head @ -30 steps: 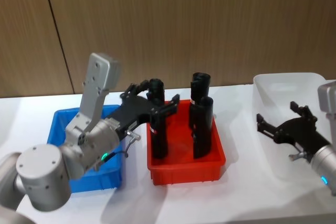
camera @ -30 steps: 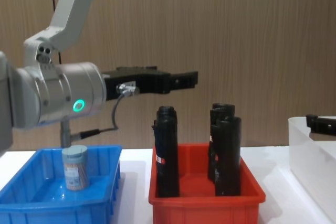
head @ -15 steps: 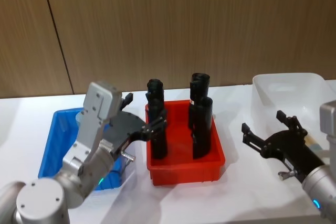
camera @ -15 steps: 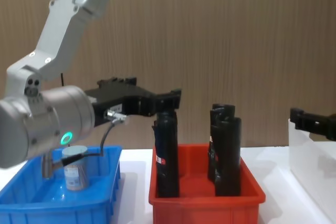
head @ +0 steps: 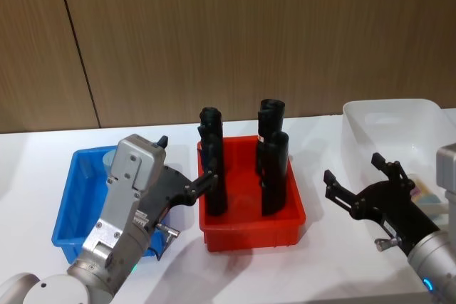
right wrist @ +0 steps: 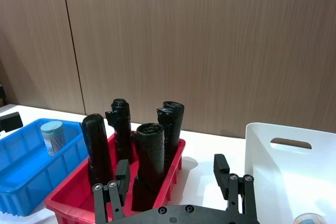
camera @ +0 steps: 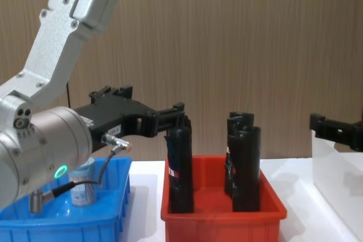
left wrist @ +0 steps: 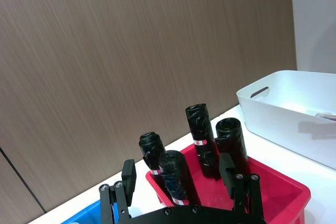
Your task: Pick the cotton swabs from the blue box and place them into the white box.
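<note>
The front black roll (camera: 246,169) will come free by itself when I lift it, because the rear black roll stands upright with its own separate top (camera: 241,116).
One cotton swab jar (camera: 84,188) with a pale blue lid stands upright in the blue box (head: 71,204); I also see the jar (right wrist: 52,136) from the right wrist. My left gripper (head: 184,161) hovers open and empty over the gap between the blue box and the red bin, its fingers (left wrist: 227,167) spread wide. My right gripper (head: 354,169) is open and empty, just left of the white box (head: 388,108), above the table. A swab jar (head: 427,194) lies inside the white box, and its clear bottom end (right wrist: 307,219) shows at the right wrist view's edge.
A red bin (head: 249,233) sits between the two boxes and holds several tall black rolls (head: 274,172) standing upright, close to my left gripper's fingertip. A wooden wall panel runs behind the white table (head: 320,268).
My left gripper has drawn back and down from above the red bin's rolls toward the blue box's near right side. My right gripper has moved left, out from over the white box.
</note>
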{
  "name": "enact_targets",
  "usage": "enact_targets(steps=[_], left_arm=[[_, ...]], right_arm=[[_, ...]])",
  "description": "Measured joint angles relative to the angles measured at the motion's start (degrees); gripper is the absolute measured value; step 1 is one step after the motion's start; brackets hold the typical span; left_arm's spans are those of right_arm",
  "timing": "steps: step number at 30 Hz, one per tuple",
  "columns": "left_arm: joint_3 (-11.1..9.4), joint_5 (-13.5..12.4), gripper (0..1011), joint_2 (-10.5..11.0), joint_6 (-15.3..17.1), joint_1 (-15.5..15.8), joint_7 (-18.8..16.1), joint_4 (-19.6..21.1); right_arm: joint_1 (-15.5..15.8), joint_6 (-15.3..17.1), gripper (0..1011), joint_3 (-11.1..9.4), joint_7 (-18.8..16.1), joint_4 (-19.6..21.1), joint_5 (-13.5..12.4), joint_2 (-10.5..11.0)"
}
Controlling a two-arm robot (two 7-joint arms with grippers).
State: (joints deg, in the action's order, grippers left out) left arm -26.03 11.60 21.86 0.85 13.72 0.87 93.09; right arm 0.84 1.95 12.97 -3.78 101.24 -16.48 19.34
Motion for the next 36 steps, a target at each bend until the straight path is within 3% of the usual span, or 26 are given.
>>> enact_targets(steps=[12, 19, 36], left_arm=[[0.0, -0.12, 1000, 0.03, -0.09, -0.13, -0.25, 0.12], [0.01, -0.12, 1000, 0.03, -0.08, -0.13, -0.25, 0.1], [0.01, -0.12, 1000, 0.03, -0.05, -0.13, -0.24, 0.08]], right_arm=[[-0.58, 0.05, 1001, -0.1, -0.79, -0.75, 0.02, -0.21], [-2.37, 0.57, 1001, -0.14, -2.96, -3.22, 0.36, -0.74], [-12.04, 1.42, 1001, -0.42, -12.07, -16.07, 0.66, -3.48]])
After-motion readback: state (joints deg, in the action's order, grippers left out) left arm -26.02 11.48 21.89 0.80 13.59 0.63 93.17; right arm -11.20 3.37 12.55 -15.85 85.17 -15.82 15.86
